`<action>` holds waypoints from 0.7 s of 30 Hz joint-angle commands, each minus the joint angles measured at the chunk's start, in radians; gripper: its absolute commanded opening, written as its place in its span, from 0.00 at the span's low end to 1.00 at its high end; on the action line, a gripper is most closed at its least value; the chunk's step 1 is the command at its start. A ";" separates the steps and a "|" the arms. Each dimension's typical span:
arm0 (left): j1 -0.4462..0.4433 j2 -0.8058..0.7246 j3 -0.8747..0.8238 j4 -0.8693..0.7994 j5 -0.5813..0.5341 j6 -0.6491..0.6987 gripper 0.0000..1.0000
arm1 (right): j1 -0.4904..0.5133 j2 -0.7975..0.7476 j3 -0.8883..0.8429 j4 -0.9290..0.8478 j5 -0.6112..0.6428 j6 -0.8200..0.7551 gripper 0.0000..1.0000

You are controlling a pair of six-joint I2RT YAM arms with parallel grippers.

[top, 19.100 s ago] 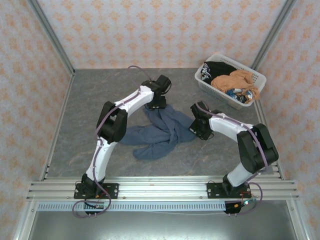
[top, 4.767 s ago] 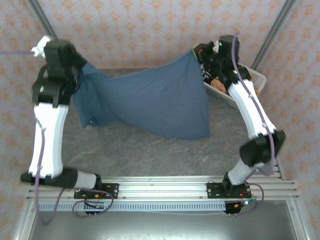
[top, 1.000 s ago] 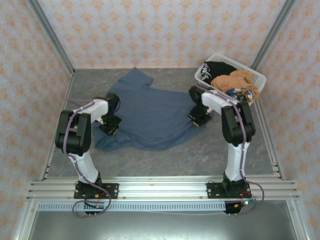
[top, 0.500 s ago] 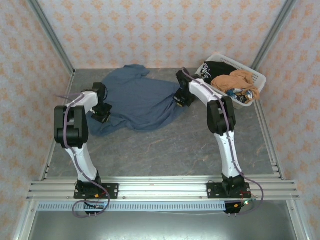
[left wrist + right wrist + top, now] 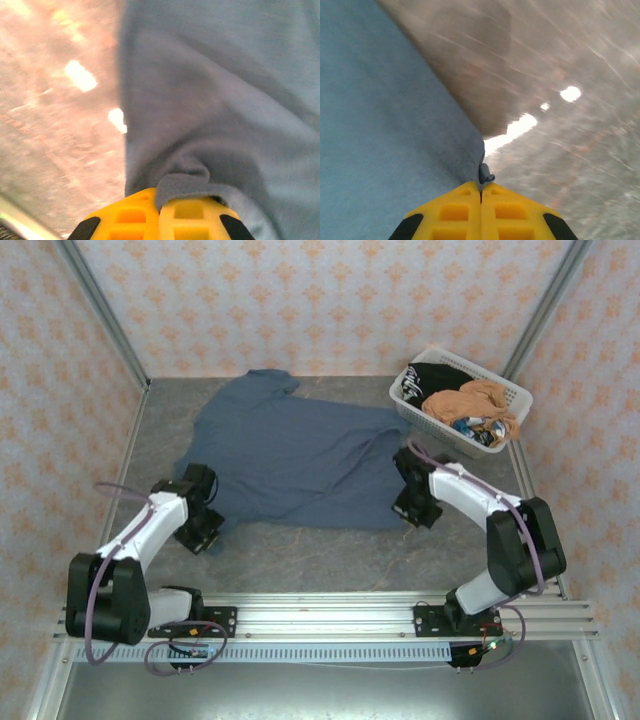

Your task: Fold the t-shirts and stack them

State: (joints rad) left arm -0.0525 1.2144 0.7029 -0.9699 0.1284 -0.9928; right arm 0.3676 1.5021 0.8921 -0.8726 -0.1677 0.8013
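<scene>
Next, I open my left gripper and reach with it for the t-shirt's back corner (image 5: pixel 228 398) to straighten the cloth before folding, because the slate-blue t-shirt's far edge (image 5: pixel 345 411) is slanted.
The slate-blue t-shirt (image 5: pixel 290 455) lies spread flat on the grey table, collar end toward the left. My left gripper (image 5: pixel 205 530) is shut on its near left corner, and in the left wrist view the cloth (image 5: pixel 215 115) bunches between the yellow fingers (image 5: pixel 131 217). My right gripper (image 5: pixel 412 508) is shut on the near right corner; the hem (image 5: pixel 395 125) runs into the closed yellow fingers (image 5: pixel 512 210). A black t-shirt with white print (image 5: pixel 432 377) and an orange-tan t-shirt (image 5: pixel 470 405) lie in the basket.
The white lattice basket (image 5: pixel 428 424) stands at the back right, close to my right arm. Patterned walls and metal posts enclose the table on three sides. Bare grey tabletop (image 5: pixel 300 560) lies between the shirt and the front rail.
Both grippers have pulled the shirt's near corners toward the front of the table, drawing it out flatter. Earlier it was a crumpled heap, then hung stretched in the air between the arms.
</scene>
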 commanded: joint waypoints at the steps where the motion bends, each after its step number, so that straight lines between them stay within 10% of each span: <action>1: -0.004 -0.108 -0.031 -0.118 -0.117 0.006 0.00 | -0.005 -0.085 -0.112 0.012 0.066 0.065 0.00; 12: -0.003 -0.164 -0.025 -0.153 -0.231 -0.006 0.00 | -0.005 -0.106 -0.207 0.016 0.167 0.071 0.00; 21: -0.014 -0.212 -0.054 -0.159 -0.120 -0.037 0.00 | -0.005 -0.238 -0.197 -0.098 0.251 0.097 0.11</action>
State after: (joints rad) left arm -0.0544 1.0264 0.6704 -1.0851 0.0010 -0.9974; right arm 0.3679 1.3186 0.6991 -0.8757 -0.0307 0.8722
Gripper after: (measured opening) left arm 0.043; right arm 0.076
